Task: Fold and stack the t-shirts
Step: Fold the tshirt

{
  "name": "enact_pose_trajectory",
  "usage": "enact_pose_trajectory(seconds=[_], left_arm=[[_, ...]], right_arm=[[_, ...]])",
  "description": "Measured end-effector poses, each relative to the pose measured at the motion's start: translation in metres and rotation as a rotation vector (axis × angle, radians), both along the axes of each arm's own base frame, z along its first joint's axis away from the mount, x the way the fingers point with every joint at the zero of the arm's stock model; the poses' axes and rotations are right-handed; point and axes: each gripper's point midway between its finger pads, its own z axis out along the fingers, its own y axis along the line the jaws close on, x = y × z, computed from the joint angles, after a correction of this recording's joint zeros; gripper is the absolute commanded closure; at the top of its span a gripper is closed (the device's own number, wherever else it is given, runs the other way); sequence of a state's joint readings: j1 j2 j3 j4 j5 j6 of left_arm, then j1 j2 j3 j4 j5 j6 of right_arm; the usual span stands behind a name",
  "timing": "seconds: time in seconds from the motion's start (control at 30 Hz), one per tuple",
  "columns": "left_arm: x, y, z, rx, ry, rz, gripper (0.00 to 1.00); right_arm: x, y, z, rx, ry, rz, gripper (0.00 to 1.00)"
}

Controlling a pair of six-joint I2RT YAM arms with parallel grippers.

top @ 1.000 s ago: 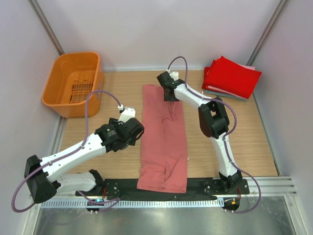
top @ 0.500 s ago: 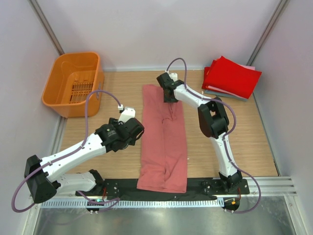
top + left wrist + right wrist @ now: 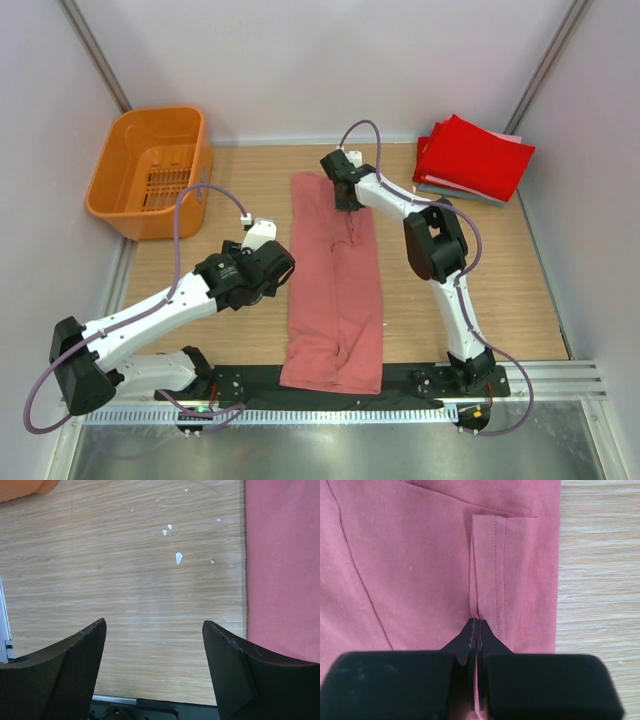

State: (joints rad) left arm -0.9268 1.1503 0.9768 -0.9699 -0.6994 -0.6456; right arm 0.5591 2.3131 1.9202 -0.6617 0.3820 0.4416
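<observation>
The pink t-shirt's sleeve hem is folded back onto the t-shirt, so the robot's right gripper should open, grip the hem again and pull it flat toward the t-shirt's long edge.
The salmon-pink t-shirt lies folded into a long strip down the middle of the table, from the far middle to the near edge. My right gripper is at the strip's far end, shut on a fold of the pink cloth by the sleeve hem; the pinch shows in the right wrist view. My left gripper hovers open and empty over bare wood just left of the shirt; its fingers frame the table, with the shirt's edge to the right. A bright red t-shirt tops a folded stack at the far right, with grey and pale edges under it.
An orange slotted basket stands at the far left corner. Walls close the table on three sides. A black rail and metal strip run along the near edge by the arm bases. Small white flecks lie on the wood.
My right gripper has dipped slightly toward the pink shirt and closed on the cloth. The left arm has not moved.
</observation>
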Motion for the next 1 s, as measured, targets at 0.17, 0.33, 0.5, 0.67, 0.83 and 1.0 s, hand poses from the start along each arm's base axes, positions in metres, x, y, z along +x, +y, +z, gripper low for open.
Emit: enact_pose_trajectory(seconds=[0.17,0.33,0.5,0.67,0.83,1.0], left_arm=[[0.000,0.000,0.000,0.000,0.000,0.000,0.21],[0.000,0.000,0.000,0.000,0.000,0.000,0.21],[0.000,0.000,0.000,0.001,-0.001,0.000,0.21],[0.000,0.001,0.000,0.005,-0.001,0.002,0.21],[0.000,0.001,0.001,0.006,-0.004,0.003,0.21],[0.000,0.002,0.000,0.008,-0.003,0.003,0.21]], right_arm=[[-0.002,-0.009,-0.005,-0.022,0.008,-0.013,0.99],[-0.009,-0.016,-0.005,-0.025,0.021,-0.010,0.62],[-0.010,-0.014,0.007,-0.025,0.009,0.015,0.57],[-0.016,-0.007,0.008,-0.035,0.014,0.042,0.57],[-0.021,-0.002,0.007,-0.043,0.021,0.060,0.61],[-0.024,-0.007,0.004,-0.078,0.023,0.054,0.64]])
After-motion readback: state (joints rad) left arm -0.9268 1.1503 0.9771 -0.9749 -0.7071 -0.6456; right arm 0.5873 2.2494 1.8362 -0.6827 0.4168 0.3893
